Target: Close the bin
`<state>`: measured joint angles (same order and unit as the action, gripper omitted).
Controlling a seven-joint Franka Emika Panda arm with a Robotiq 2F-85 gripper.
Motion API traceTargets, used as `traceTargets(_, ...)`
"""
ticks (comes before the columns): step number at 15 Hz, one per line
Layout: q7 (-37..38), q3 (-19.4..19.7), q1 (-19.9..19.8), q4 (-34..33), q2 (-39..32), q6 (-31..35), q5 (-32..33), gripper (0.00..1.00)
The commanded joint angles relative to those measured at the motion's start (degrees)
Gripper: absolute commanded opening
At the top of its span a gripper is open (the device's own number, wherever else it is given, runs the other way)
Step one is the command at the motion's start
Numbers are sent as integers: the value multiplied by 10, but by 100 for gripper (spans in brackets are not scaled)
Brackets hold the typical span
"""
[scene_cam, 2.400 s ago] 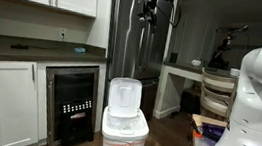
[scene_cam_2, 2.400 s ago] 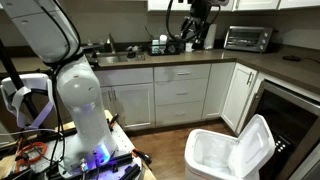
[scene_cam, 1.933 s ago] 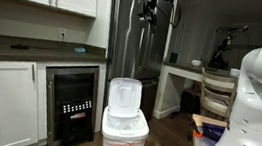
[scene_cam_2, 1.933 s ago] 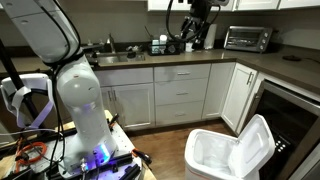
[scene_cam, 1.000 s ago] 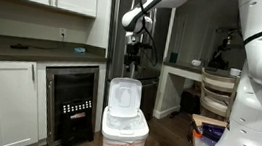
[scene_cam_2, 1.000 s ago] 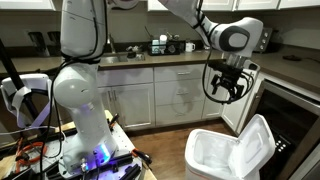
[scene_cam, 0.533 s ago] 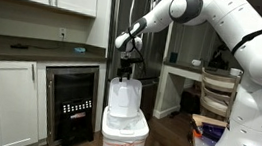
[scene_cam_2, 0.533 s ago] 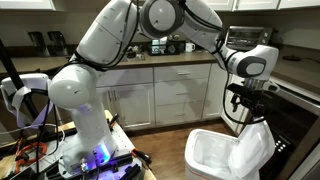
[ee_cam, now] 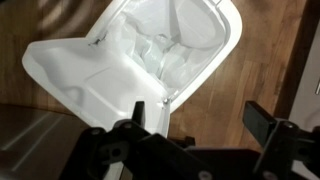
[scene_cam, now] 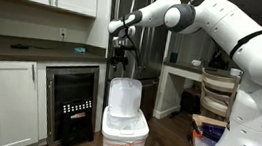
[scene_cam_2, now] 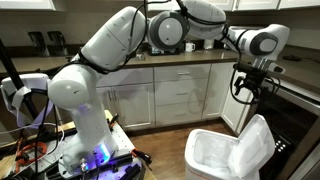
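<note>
The raised lid [scene_cam: 125,97] is joined to the bin along its back rim [scene_cam: 123,116], so it will swing over and close flat when I push it.
The white bin stands on the wood floor with its lid up. In both exterior views I see the body [scene_cam: 123,135] [scene_cam_2: 215,158] and the raised lid [scene_cam: 123,95] [scene_cam_2: 256,143]. My gripper [scene_cam: 120,60] [scene_cam_2: 247,88] hangs open and empty just above the lid's top edge, apart from it. In the wrist view the gripper [ee_cam: 200,120] looks down on the lid [ee_cam: 85,80] and the lined bin opening [ee_cam: 180,45]. One finger sits over the lid's edge, the other over the floor.
A black-fronted cooler [scene_cam: 74,101] stands under the counter right beside the bin. White cabinets [scene_cam_2: 180,95], a counter with a toaster oven [scene_cam_2: 246,38], a tall fridge [scene_cam: 141,34] and a chair [scene_cam: 215,93] surround the spot. The robot base [scene_cam_2: 85,110] is near.
The arm swung down from high up to the bin's raised lid. In the last half second the gripper rose slightly and shifted toward the cooler side. The lid stays up.
</note>
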<state>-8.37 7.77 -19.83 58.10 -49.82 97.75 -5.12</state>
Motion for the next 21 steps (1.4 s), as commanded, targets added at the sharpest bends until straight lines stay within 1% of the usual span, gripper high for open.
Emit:
traceTargets(1, 21, -1, -6, -114, -56, 1, 12, 100)
traceTargets(3, 25, 3, -12, -148, -87, 23, 20, 100)
traceTargets(4, 23, 6, -15, -162, -108, 44, 26, 75)
traceTargets(5, 24, 7, -19, -173, -124, 53, 28, 74)
traceTargets(6, 21, 9, -23, -186, -145, 76, 32, 67)
traceTargets(7, 19, 20, -21, -187, -161, 104, 27, 60)
traceTargets(8, 23, 13, -31, -208, -184, 110, 35, 53)
traceTargets(9, 26, 14, -34, -215, -197, 114, 36, 47)
traceTargets(10, 30, 11, -36, -224, -205, 104, 34, 41)
traceTargets(11, 31, 11, -39, -237, -216, 104, 34, 33)
traceTargets(12, 32, 11, -41, -256, -226, 109, 37, 28)
traceTargets(14, 34, 9, -44, -282, -236, 92, 37, 15)
traceTargets(15, 33, 19, -39, -268, -228, 97, 26, 8)
traceTargets(16, 36, 18, -38, -272, -227, 90, 24, 5)
traceTargets(17, 38, 18, -37, -273, -224, 84, 24, 6)
traceTargets(19, 46, 18, -34, -278, -219, 70, 24, 2)
traceTargets(21, 51, 20, -31, -286, -216, 74, 27, 1)
